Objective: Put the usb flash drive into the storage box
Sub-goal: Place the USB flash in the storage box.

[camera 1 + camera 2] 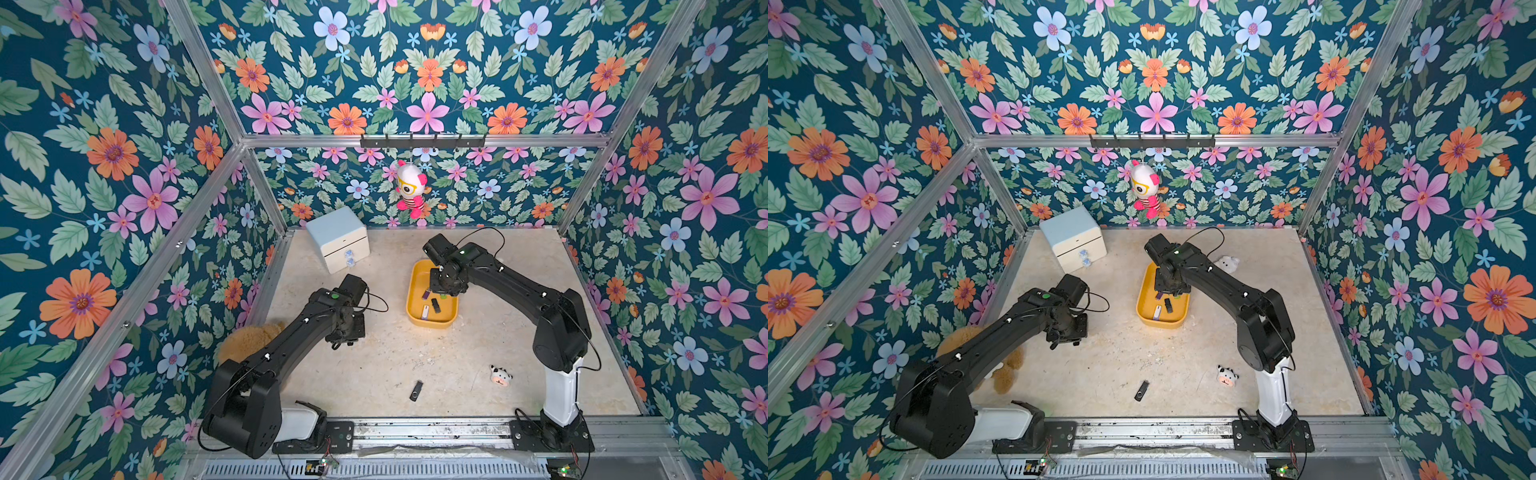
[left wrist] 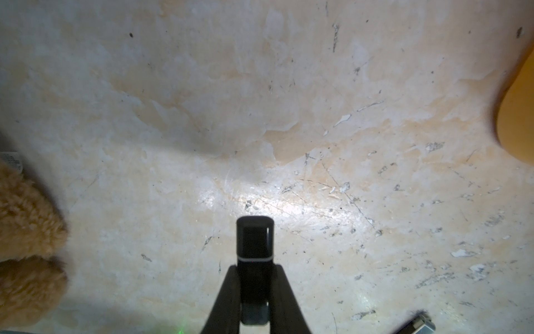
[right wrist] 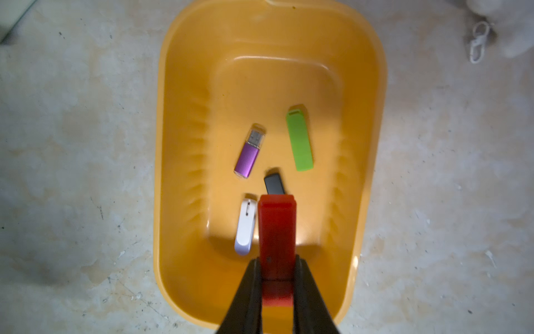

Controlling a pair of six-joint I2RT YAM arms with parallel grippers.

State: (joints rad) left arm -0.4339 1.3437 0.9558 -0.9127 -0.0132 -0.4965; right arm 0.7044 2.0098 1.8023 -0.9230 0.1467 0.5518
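Observation:
The storage box's far end (image 3: 270, 69) is free of drives, so my right gripper should keep moving the red drive there and let go of it low over the box's bottom (image 3: 264, 92).
The yellow storage box (image 1: 411, 291) (image 1: 1142, 299) sits mid-table. My right gripper (image 3: 278, 260) hangs over its far half, shut on a red usb flash drive (image 3: 277, 228). On the box floor (image 3: 225, 92) lie several drives: purple (image 3: 247, 157), green (image 3: 299, 138), white (image 3: 245, 225) and black (image 3: 274, 185). My left gripper (image 2: 255, 266) is above bare table left of the box, shut on a black usb flash drive (image 2: 255, 240). The box's side (image 2: 517, 115) shows in the left wrist view. Another black flash drive (image 1: 416, 390) (image 1: 1141, 390) lies near the front edge.
A pale blue-and-white drawer cabinet (image 1: 338, 239) stands at the back left. A brown plush (image 1: 249, 338) lies under my left arm. A small cow toy (image 1: 500, 376) sits front right and a white plush (image 1: 1227, 262) behind my right arm. A doll (image 1: 409, 189) hangs on the back wall.

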